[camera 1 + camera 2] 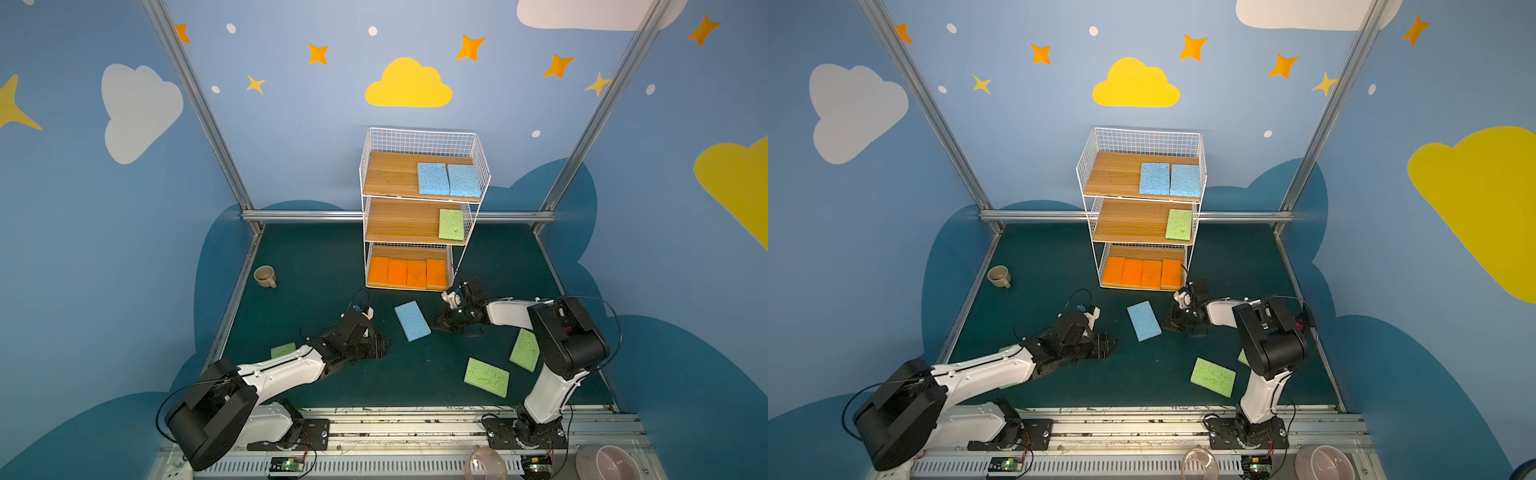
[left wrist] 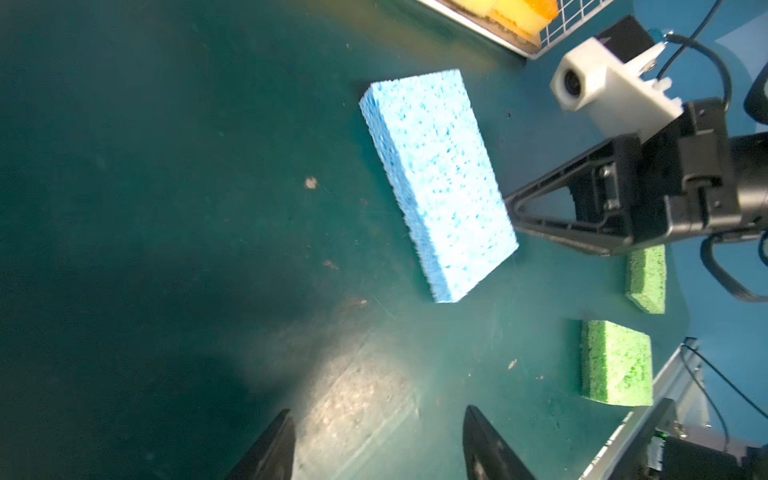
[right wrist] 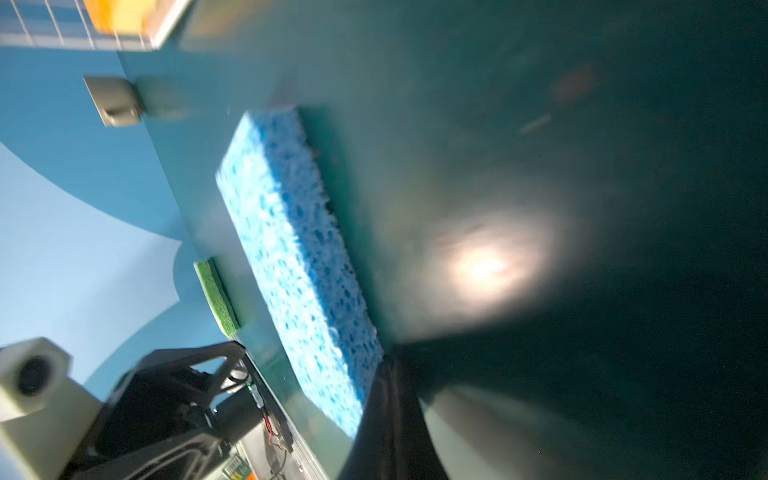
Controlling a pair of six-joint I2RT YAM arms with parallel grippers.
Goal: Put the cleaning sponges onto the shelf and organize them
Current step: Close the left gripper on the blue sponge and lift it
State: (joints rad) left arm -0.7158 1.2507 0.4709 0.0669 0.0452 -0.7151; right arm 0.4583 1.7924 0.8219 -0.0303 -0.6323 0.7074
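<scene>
My shut right gripper crowds the blue sponge's long edge (image 1: 425, 321), so I should back my right gripper away before my left gripper takes the sponge's near end (image 1: 419, 335).
The white wire shelf (image 1: 467, 232) (image 1: 1088, 232) stands at the back. It bears two blue sponges (image 1: 449, 179) on top, a green sponge (image 1: 451, 224) in the middle and several orange sponges (image 1: 407, 272) at the bottom. A loose blue sponge (image 1: 412, 321) (image 1: 1144, 321) (image 2: 436, 183) (image 3: 291, 257) lies flat on the mat between both grippers. My left gripper (image 1: 384, 347) (image 2: 378, 415) is open and empty, a little short of that sponge. My right gripper (image 1: 436, 324) (image 3: 390, 370) is shut, its tip at the sponge's long edge, holding nothing. Three green sponges (image 1: 486, 377) (image 1: 525, 350) (image 1: 282, 350) lie on the mat.
A beige cup (image 1: 265, 276) sits on the mat at the left. A pink bowl (image 1: 604, 461) and a clear container (image 1: 488, 463) stand on the front rail at the right. Metal frame posts and blue walls close in the mat.
</scene>
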